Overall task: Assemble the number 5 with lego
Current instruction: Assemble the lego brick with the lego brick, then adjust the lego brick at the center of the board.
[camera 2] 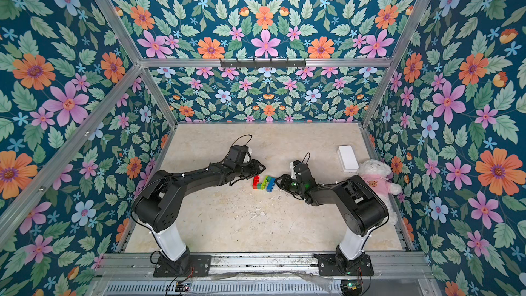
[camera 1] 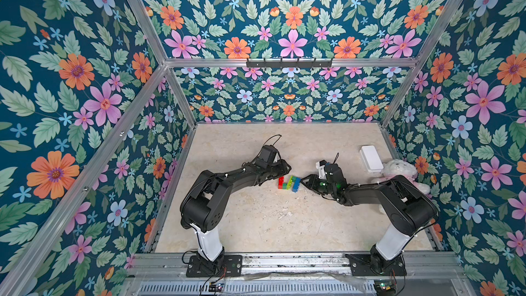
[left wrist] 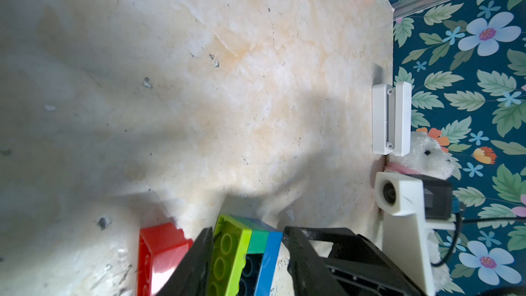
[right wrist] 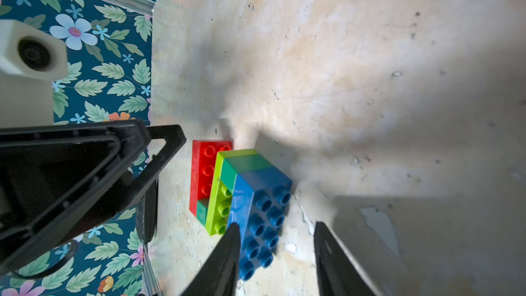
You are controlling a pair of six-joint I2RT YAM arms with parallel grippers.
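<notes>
The lime-green and blue layers (left wrist: 249, 249) are in line with my left gripper's fingers, so next my left gripper moves back and comes around the red brick (left wrist: 162, 255).
The number 5 (camera 1: 289, 183) lies flat on the table's middle in both top views, a joined figure of red, lime-green, dark-green and blue lego (camera 2: 264, 182). My left gripper (camera 1: 286, 169) comes at it from the left. In the left wrist view its fingers (left wrist: 199, 254) straddle the lime-green and blue layers (left wrist: 242, 252), one finger between red and lime, with a sliver of table beside the blue edge. My right gripper (camera 1: 304, 180) sits at the figure's right end, open. In the right wrist view the blue brick (right wrist: 262, 203) lies against one finger, well apart from its partner.
A white box (camera 1: 371, 158) lies at the back right of the table, and a white plush toy in a pink shirt (camera 2: 373, 177) sits behind the right arm by the wall. Floral walls close in three sides.
</notes>
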